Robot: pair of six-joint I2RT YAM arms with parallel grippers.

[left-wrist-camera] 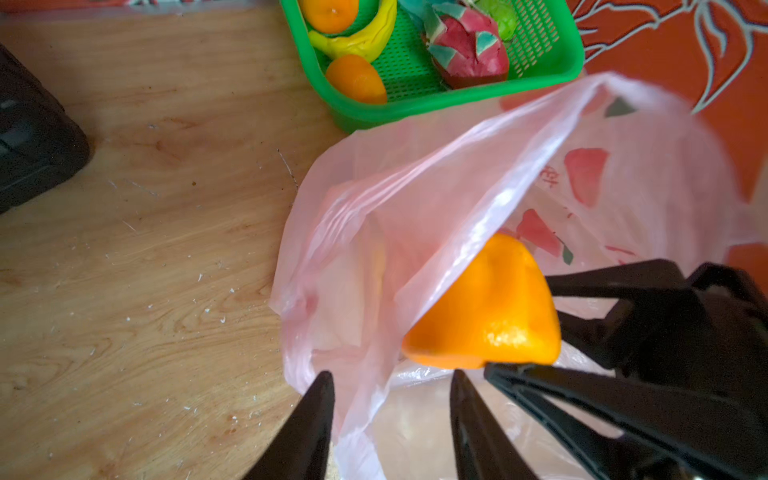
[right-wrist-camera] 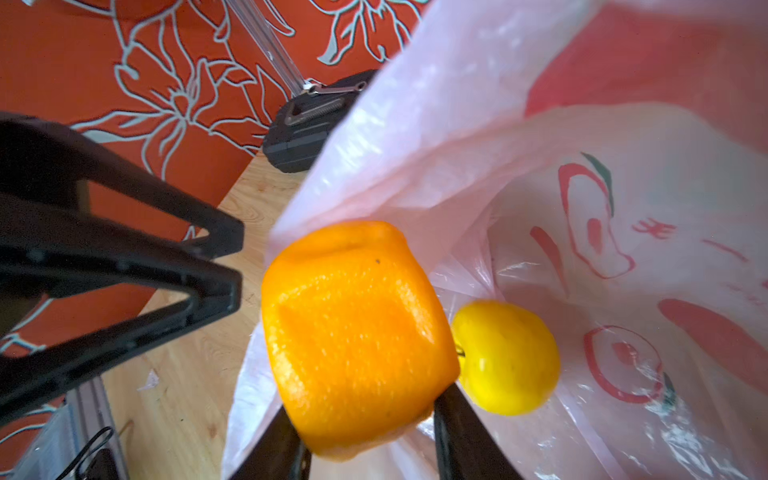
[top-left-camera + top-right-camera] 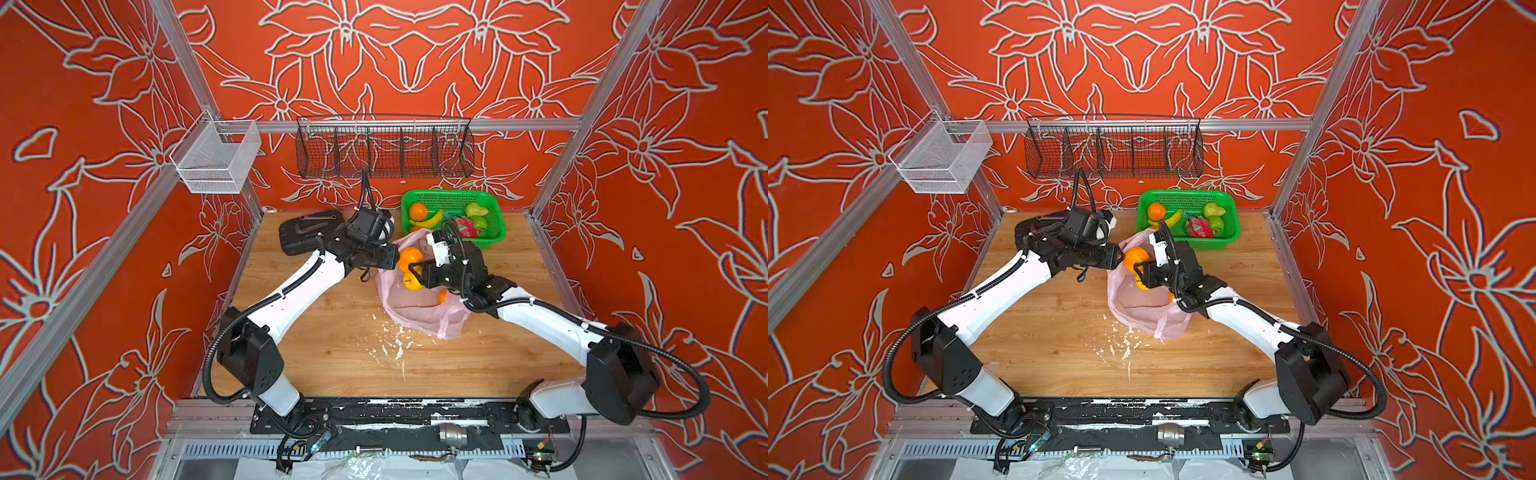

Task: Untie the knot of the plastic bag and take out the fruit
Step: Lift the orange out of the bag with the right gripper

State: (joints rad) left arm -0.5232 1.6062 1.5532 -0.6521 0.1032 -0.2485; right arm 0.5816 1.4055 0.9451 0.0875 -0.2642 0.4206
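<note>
My left gripper should hold the bag's rim point(image 1: 436, 289) while my right gripper raises the orange into the green basket point(image 3: 449, 219), because the bag's rim is up against the held orange.
The pale-pink plastic bag point(image 3: 415, 309) point(image 3: 1144, 309) lies mid-table with its mouth wide; no knot shows. My right gripper point(image 3: 417, 266) point(image 2: 368, 405) is shut on an orange point(image 3: 409, 257) point(image 3: 1135, 257) point(image 2: 353, 332), squeezing it out of round just above the bag's mouth. A yellow fruit point(image 3: 411, 282) point(image 2: 507, 357) and another orange point(image 3: 442, 296) sit inside the bag. My left gripper point(image 3: 394, 254) point(image 1: 392, 376) is open at the bag's left rim, and loose film of the bag point(image 1: 415, 199) hangs between its fingers. The held orange point(image 1: 486, 316) is right beside it.
A green basket point(image 3: 494, 226) point(image 1: 457, 99) at the back right holds two oranges, a banana, a dragon fruit and green fruits. A black case point(image 3: 307, 232) lies at the back left. A black wire rack point(image 3: 384, 149) and a white mesh bin point(image 3: 216, 158) hang above. White crumbs point(image 3: 390, 345) litter the wood.
</note>
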